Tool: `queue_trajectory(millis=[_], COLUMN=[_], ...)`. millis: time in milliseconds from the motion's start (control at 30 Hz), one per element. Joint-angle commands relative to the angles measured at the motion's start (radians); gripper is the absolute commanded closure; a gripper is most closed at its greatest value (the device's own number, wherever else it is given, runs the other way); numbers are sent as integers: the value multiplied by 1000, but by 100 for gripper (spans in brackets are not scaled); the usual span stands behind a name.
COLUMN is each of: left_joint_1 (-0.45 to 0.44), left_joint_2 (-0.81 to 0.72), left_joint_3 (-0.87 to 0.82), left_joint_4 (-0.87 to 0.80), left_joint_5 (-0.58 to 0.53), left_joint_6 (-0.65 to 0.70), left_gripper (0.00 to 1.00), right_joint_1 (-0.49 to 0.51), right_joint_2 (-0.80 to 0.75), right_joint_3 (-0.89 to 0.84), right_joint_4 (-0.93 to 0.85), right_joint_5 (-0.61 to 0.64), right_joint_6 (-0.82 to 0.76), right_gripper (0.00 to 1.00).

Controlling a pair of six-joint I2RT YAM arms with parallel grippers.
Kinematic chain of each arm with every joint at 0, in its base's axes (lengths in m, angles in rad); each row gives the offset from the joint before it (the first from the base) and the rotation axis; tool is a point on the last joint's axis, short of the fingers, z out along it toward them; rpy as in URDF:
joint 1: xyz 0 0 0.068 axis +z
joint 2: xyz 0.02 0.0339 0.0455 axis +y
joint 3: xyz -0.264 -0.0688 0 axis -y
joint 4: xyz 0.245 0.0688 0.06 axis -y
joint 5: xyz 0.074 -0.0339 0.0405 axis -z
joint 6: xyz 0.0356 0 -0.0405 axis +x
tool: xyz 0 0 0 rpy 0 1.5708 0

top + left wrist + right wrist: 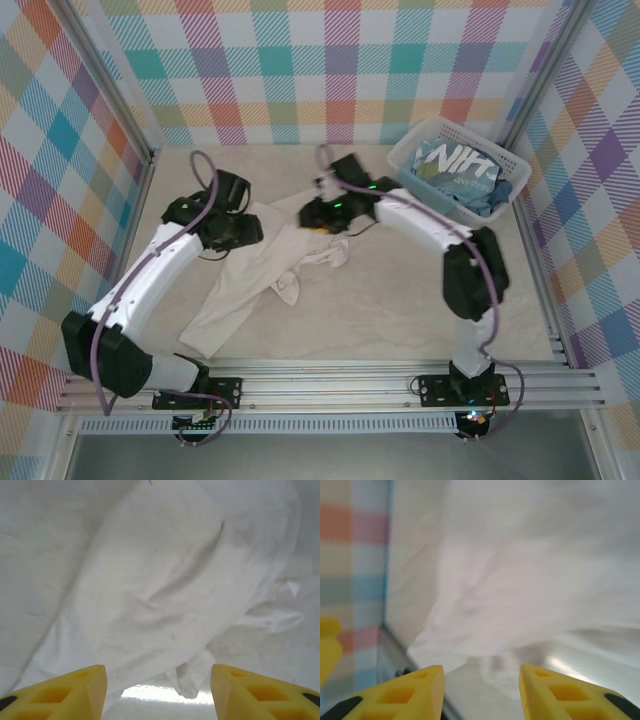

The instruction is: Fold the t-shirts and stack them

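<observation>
The cream-white t-shirt (245, 272) will spread into a wide sheet when I lift it with both grippers, because loose flaps (287, 288) stick out from the bunched cloth.
A cream-white t-shirt (250, 280) lies crumpled on the table, running from the middle toward the front left. My left gripper (248, 232) hovers well above its upper left part and my right gripper (318, 222) above its upper right part. In the left wrist view the yellow jaws of the left gripper (159, 695) stand open, with the wrinkled cloth (160, 580) ahead and a small fold lying beyond them untouched. The right gripper (481, 692) is open too, with the cloth (530, 570) ahead and bare table between its fingers. A light blue t-shirt (455, 165) with white lettering lies in the basket.
A white plastic basket (405, 170) stands at the back right corner. Checked walls and metal rails (540, 260) close in the table on three sides. Bare tabletop (380, 310) lies to the front right of the cream shirt.
</observation>
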Motion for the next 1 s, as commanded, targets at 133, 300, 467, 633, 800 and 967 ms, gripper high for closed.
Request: queue_trajectory(millis=[133, 300, 467, 633, 800, 967], left_joint_1=[-276, -323, -324, -318, -295, -243], left_joint_2=[305, 506, 622, 646, 653, 606], left_joint_3=[130, 247, 294, 268, 268, 325], left_joint_4=[20, 24, 33, 79, 106, 99], left_joint_5=[-183, -320, -438, -474, -469, -456], left_joint_6=[211, 263, 320, 345, 367, 349], left_gripper=[28, 25, 28, 38, 81, 100], right_joint_1=[-135, -111, -86, -75, -76, -91], right_joint_2=[-99, -42, 53, 146, 178, 139], right_joint_3=[-278, -304, -229, -169, -139, -129], right_joint_4=[2, 69, 67, 32, -11, -64], right_joint_5=[96, 78, 90, 122, 180, 260], right_joint_6=[185, 328, 390, 406, 386, 327], right_gripper=[53, 50, 50, 60, 93, 100])
